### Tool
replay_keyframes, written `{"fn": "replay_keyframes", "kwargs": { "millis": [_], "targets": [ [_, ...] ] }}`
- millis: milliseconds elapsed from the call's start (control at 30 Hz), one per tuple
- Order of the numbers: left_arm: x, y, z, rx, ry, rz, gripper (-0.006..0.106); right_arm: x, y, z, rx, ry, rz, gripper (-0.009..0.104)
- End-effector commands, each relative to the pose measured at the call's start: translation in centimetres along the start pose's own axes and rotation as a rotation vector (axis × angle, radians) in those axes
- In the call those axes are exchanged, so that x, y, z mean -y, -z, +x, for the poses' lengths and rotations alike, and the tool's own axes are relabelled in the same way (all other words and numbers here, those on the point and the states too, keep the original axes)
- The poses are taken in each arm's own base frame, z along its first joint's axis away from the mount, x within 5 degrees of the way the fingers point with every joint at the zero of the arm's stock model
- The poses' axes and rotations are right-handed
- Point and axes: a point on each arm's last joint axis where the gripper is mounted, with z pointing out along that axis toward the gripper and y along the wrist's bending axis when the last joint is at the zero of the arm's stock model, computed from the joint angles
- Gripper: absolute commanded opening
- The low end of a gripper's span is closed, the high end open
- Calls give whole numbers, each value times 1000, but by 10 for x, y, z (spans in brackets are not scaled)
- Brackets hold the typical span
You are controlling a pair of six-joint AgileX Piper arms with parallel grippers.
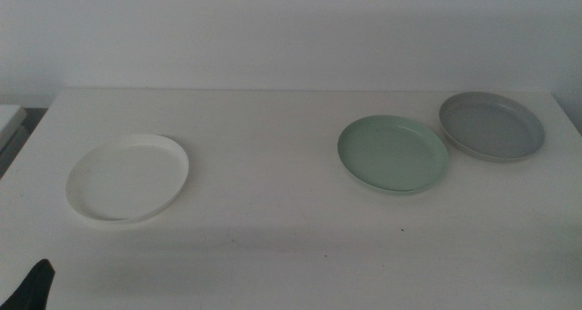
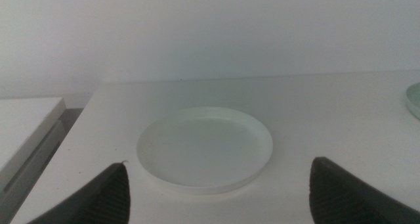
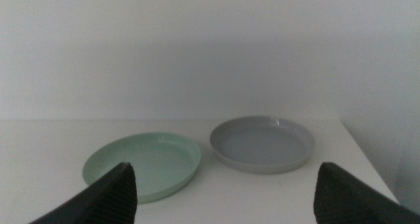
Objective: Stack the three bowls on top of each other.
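Note:
My right gripper should first move the green bowl to the table's middle [image 1: 336, 206], because the green bowl is next to the grey bowl, far from the white bowl.
Three bowls lie apart on the white table [image 1: 273, 110]. The white bowl [image 1: 127, 178] is at the left, the mint green bowl [image 1: 394, 154] right of centre, and the grey bowl [image 1: 492, 126] close behind it to the right. My left gripper [image 2: 219, 163] waits open, short of the white bowl [image 2: 205, 148], holding nothing. Only a dark tip of it [image 1: 35, 287] shows in the middle view's bottom left corner. My right gripper [image 3: 226, 166] is open and empty, facing the green bowl [image 3: 143, 165] and grey bowl [image 3: 262, 143]. It is out of the middle view.
A second white surface [image 2: 26, 119] stands beside the table's left edge, with a dark gap between them. The grey bowl lies near the table's right edge [image 3: 357, 145]. A plain wall rises behind the table.

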Motion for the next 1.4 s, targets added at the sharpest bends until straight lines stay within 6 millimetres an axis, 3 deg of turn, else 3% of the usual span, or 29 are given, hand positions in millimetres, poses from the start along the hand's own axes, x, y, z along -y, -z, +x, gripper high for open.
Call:
{"fn": "replay_keyframes", "kwargs": {
  "millis": [0,200,367,500,667,833,1100,1267,1367],
  "targets": [
    [0,0,-1,17,-1,-1,94,0,0,-2,36,6,5,93],
    [0,0,-1,17,-1,-1,94,0,1,-8,80,-11,3,93],
    [0,0,-1,17,-1,-1,94,-1,-10,-42,-44,-16,-1,93],
    [0,0,-1,17,-1,-1,94,-4,-36,-74,-321,-68,-8,93],
    [0,0,-1,17,-1,-1,94,-8,-72,-88,-712,-87,-18,93],
    [0,0,-1,17,-1,-1,94,-12,-107,-84,-802,-208,-15,93],
    [0,0,-1,17,-1,-1,94,-11,-150,-68,-877,-244,2,93],
    [0,0,-1,17,-1,-1,94,-13,-196,-81,-984,-241,-9,93],
    [0,0,-1,17,-1,-1,94,-14,-230,-77,-1066,-266,3,93]
  ]
}}
